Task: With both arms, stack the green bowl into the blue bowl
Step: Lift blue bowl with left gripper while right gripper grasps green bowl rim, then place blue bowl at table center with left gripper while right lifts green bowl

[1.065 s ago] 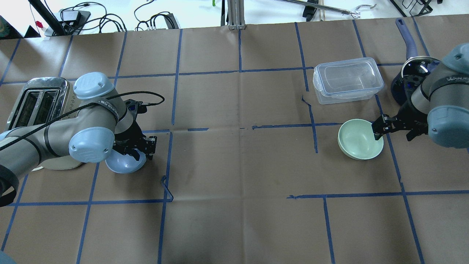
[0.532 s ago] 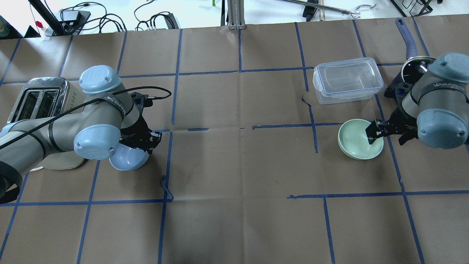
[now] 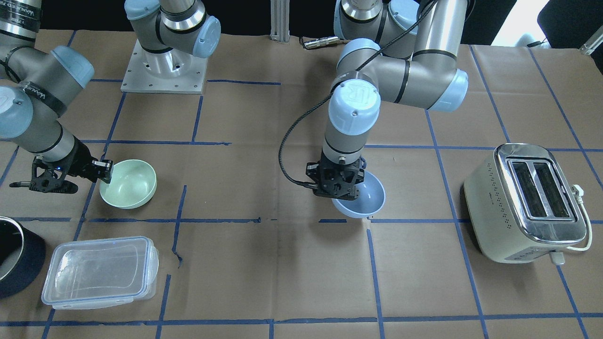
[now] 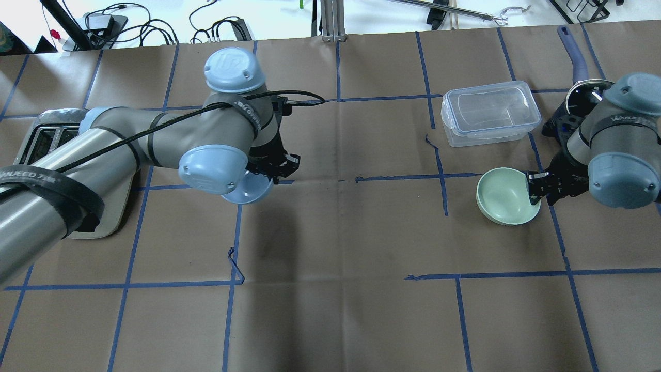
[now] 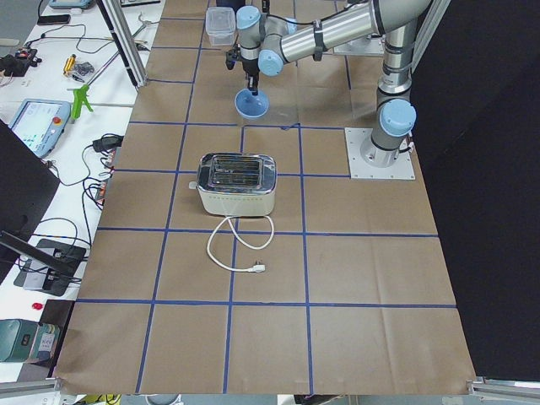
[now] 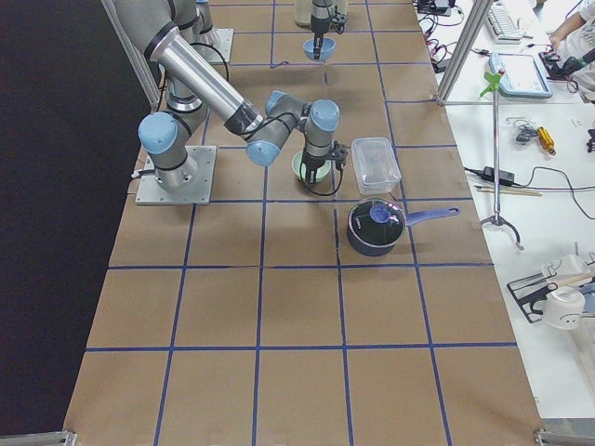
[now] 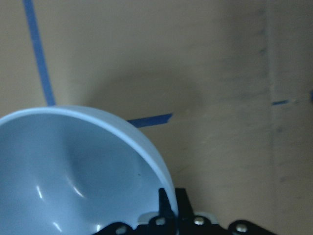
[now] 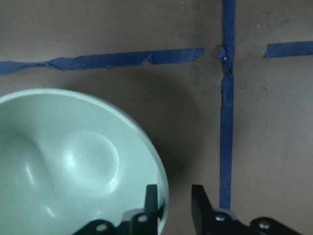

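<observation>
I expect the green bowl (image 3: 129, 184) to sit deep in the blue bowl, rims almost level, when I lower it, because it narrows to a small base (image 8: 91, 160).
The pale blue bowl (image 4: 250, 190) hangs tilted above the table, left of centre. My left gripper (image 4: 276, 168) is shut on its rim. The left wrist view shows the fingers (image 7: 168, 203) pinching the blue bowl's (image 7: 73, 171) edge. The bowl (image 3: 362, 200) and left gripper (image 3: 337, 186) also show in the front view. The mint-green bowl (image 4: 503, 196) sits on the table at the right. My right gripper (image 4: 534, 187) is open astride its right rim. In the right wrist view one finger (image 8: 151, 196) is inside the green bowl (image 8: 73, 161) and the other is outside, apart from the wall.
A clear lidded container (image 4: 490, 113) stands just behind the green bowl. A dark pot (image 4: 583, 98) with a blue handle is at the far right. A cream toaster (image 3: 527, 202) stands at the left, partly under my left arm. Blue tape lines grid the brown paper.
My left arm has lifted the blue bowl and carried it right and away from the toaster. My right gripper has come down to the green bowl's rim. The green bowl has not moved.
</observation>
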You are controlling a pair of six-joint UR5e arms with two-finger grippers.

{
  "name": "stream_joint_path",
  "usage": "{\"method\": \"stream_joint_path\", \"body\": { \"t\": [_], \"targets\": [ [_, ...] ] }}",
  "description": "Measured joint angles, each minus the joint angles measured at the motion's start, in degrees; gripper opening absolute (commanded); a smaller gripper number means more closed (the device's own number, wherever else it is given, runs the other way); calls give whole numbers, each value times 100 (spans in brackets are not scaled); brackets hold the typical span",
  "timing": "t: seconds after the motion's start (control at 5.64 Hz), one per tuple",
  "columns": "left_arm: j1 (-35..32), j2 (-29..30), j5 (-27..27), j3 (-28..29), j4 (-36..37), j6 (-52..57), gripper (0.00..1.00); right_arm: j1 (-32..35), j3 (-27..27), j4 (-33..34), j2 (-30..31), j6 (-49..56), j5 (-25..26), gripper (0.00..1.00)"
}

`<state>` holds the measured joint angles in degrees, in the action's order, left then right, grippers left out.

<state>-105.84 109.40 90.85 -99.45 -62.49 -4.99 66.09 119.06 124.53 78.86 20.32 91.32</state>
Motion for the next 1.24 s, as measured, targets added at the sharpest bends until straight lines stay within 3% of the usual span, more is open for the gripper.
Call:
{"method": "stream_joint_path", "body": {
  "t": [0.35,0.71,0.89,1.06,1.24],
  "targets": [
    [-779,827,-28,1038,200,-88,1,3,-96,-27,54,8,0,7],
    [-1039,1185,-13,1190,280,-34,9,166,-807,-725,116,-16,28,6],
    [-1134,1309,-8,1158,295,-41,89,288,-1429,-1519,170,-42,48,7],
    [-1205,1371,-3,1124,298,-48,99,339,-2072,-2383,230,-48,31,6],
    [-1222,1324,4,1104,293,-64,99,360,-2471,-3021,349,-47,-75,6]
  ]
}}
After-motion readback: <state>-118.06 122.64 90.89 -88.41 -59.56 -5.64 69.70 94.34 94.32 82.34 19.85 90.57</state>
